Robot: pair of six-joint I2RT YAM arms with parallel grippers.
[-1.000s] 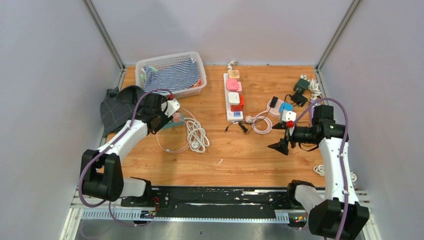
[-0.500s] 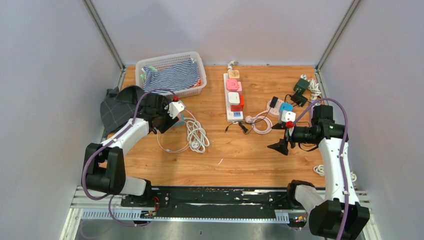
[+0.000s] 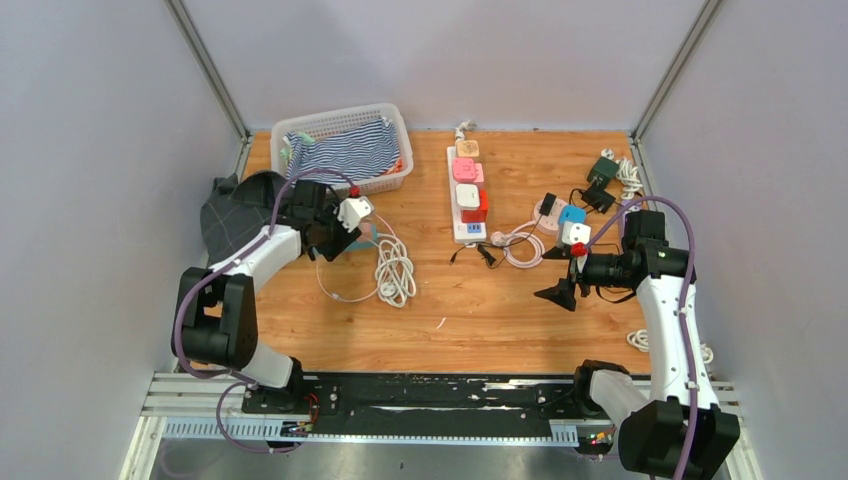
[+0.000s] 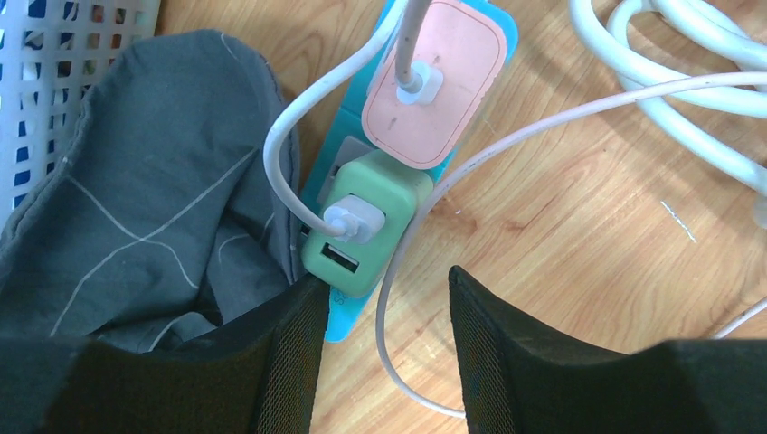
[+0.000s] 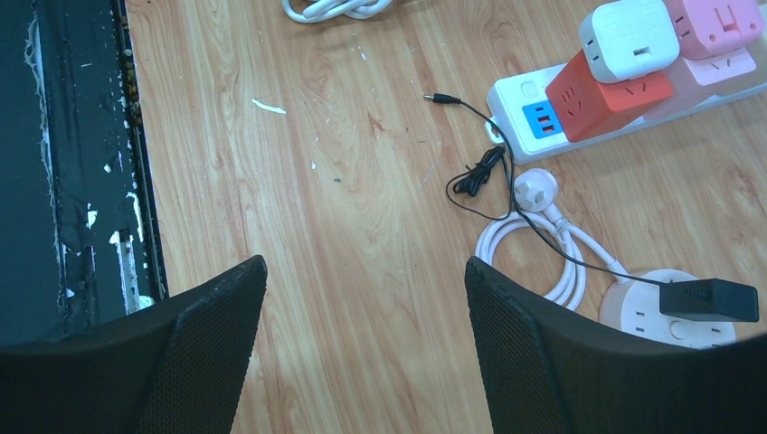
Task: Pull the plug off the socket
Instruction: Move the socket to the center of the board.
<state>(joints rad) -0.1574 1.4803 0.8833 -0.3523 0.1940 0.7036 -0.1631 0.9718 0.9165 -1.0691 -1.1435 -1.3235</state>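
I should first pull the blue power strip onto open wood (image 3: 432, 296) with my left gripper and then grab the green plug there with it, because the grey cloth is crowding the green plug's side (image 4: 300, 246).
A blue power strip (image 4: 346, 318) lies on the wood next to a grey cloth (image 4: 136, 226). A green USB charger plug (image 4: 366, 221) and a pink plug (image 4: 434, 86) sit in it, each with a white cable. My left gripper (image 4: 384, 278) is open just below the green plug, and its left finger (image 4: 280, 362) is close to the plug's lower corner, holding nothing. In the top view the left gripper (image 3: 335, 240) is by the strip (image 3: 366, 236). My right gripper (image 5: 364, 264) is open and empty above bare wood, and it also shows in the top view (image 3: 557, 290).
A white power strip (image 3: 467, 195) with pink, white and red plugs lies mid-table. A coiled white cable (image 3: 395, 270) lies right of the blue strip. A white basket (image 3: 345, 150) of clothes stands behind. A round white socket (image 5: 669, 312), adapters (image 3: 570, 225) and black chargers (image 3: 600, 180) lie at the right.
My left arm has swung away from me and slightly right, bringing its gripper to the blue strip. The right arm has not moved.
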